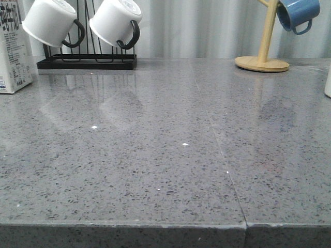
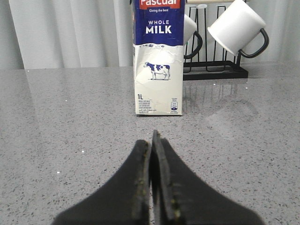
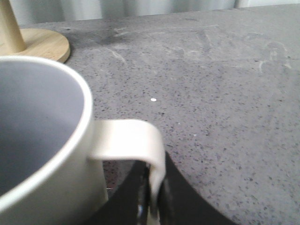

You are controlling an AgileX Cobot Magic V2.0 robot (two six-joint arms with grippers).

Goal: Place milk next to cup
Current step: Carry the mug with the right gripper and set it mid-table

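Observation:
The cup is held upright by its white handle (image 3: 135, 137), and the table's middle (image 1: 183, 101) is clear. My right gripper keeps going there and lets go of the cup once it stands.
The milk (image 1: 13, 46) is a tall white carton with a dark blue top, standing upright at the front view's left edge. In the left wrist view the milk (image 2: 158, 56) faces me with a cow picture. My left gripper (image 2: 152, 138) is shut and empty, a short way in front of the carton and apart from it. The cup (image 3: 42, 140), a white mug with a grey inside, fills the right wrist view. My right gripper (image 3: 153, 187) is shut on its white handle (image 3: 140, 145). Only a sliver of the cup (image 1: 328, 80) shows at the front view's right edge.
A black rack (image 1: 88, 62) at the back left holds two white mugs with black handles (image 1: 49, 20) (image 1: 116, 20), just behind the milk. A wooden mug tree (image 1: 264, 57) with a blue mug (image 1: 297, 13) stands at the back right; its base (image 3: 42, 42) lies beyond the cup.

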